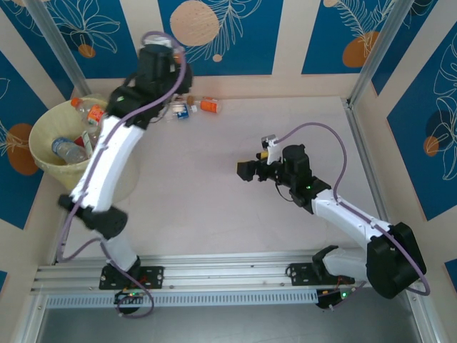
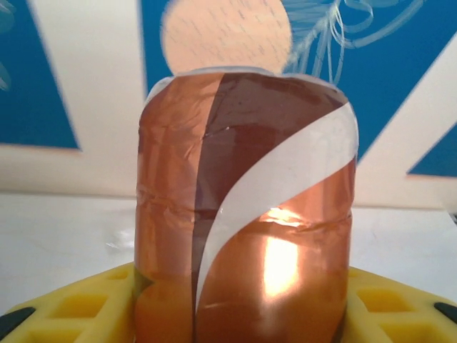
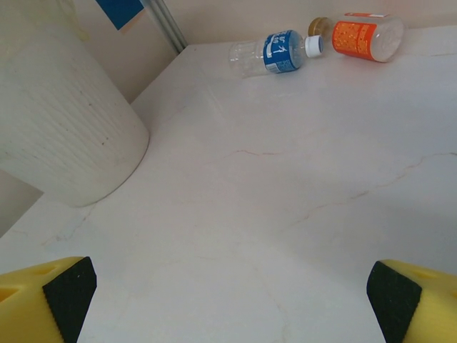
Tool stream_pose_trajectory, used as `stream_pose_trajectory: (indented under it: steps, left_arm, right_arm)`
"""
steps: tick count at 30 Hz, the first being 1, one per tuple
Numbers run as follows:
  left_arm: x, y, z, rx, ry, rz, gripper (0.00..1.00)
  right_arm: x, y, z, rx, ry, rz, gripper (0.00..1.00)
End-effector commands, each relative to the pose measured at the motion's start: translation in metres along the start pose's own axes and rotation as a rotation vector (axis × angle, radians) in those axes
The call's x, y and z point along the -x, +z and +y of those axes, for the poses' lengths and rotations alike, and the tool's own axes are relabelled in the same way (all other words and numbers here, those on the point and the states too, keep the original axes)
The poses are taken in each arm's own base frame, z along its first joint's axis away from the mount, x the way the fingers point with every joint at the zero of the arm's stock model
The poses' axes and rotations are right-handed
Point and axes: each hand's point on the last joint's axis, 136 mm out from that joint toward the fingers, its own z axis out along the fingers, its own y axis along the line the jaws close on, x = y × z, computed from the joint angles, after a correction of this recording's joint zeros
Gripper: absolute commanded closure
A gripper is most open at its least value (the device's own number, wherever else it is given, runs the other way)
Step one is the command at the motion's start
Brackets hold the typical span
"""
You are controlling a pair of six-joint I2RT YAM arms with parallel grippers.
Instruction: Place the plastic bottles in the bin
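My left gripper should keep on toward the bin's opening (image 1: 70, 132) and release the bottle there, since the copper-red bottle (image 2: 246, 207) is straight between both fingers and the bin is uncovered.
My left gripper (image 2: 239, 314) is shut on a plastic bottle (image 2: 243, 207) with a copper-red label and a white swirl, which stands upright between the yellow fingers (image 2: 78, 304). From above, this gripper (image 1: 158, 51) is raised near the back wall, to the right of the bin (image 1: 44, 158). The pale-yellow bin holds several bottles (image 1: 70, 150). Two more bottles lie by the back wall, one with a blue label (image 3: 275, 53) and one with an orange label (image 3: 360, 36). My right gripper (image 3: 228, 300) hangs open above the bare table, with nothing between its fingers (image 3: 61, 293).
The bin's wall (image 3: 64, 121) is at the left of the right wrist view. Metal posts (image 1: 375, 53) stand at the back corners. The right gripper (image 1: 246, 170) sits mid-table, pointing left. The two loose bottles (image 1: 182, 111) (image 1: 209, 106) lie just right of the left arm.
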Motion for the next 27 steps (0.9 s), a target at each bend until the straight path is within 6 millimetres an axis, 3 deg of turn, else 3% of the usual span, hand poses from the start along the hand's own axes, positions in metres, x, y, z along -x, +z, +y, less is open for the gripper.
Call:
stream_pose_trajectory:
  steps: [1,5,7,9,12,17,27]
  left_arm:
    - [0.017,-0.034,0.063,0.099,0.038,-0.102,0.52]
    - [0.025,-0.084,0.136,0.221,0.018,-0.238,0.51]
    - [0.028,-0.101,0.161,0.285,0.052,-0.276,0.53]
    - [0.030,-0.109,0.171,0.292,0.117,-0.310,0.53]
    - [0.028,-0.104,0.189,0.330,0.195,-0.338,0.55]
    - [0.022,-0.084,0.242,0.425,0.162,-0.408,0.57]
    - [0.012,-0.055,0.315,0.420,0.114,-0.508,0.59]
  right_arm:
    - [0.020,0.003,0.008,0.037,-0.043,-0.044,0.00]
    - [0.022,0.009,0.008,0.046,-0.039,-0.036,0.00]
    - [0.023,0.012,0.009,0.052,-0.033,-0.035,0.00]
    - [0.024,0.015,0.010,0.060,-0.026,-0.032,0.00]
    - [0.024,0.021,0.009,0.068,-0.009,-0.029,0.00]
    - [0.023,0.027,0.009,0.076,0.008,-0.019,0.01]
    - [0.019,0.028,0.002,0.040,0.000,-0.009,0.00]
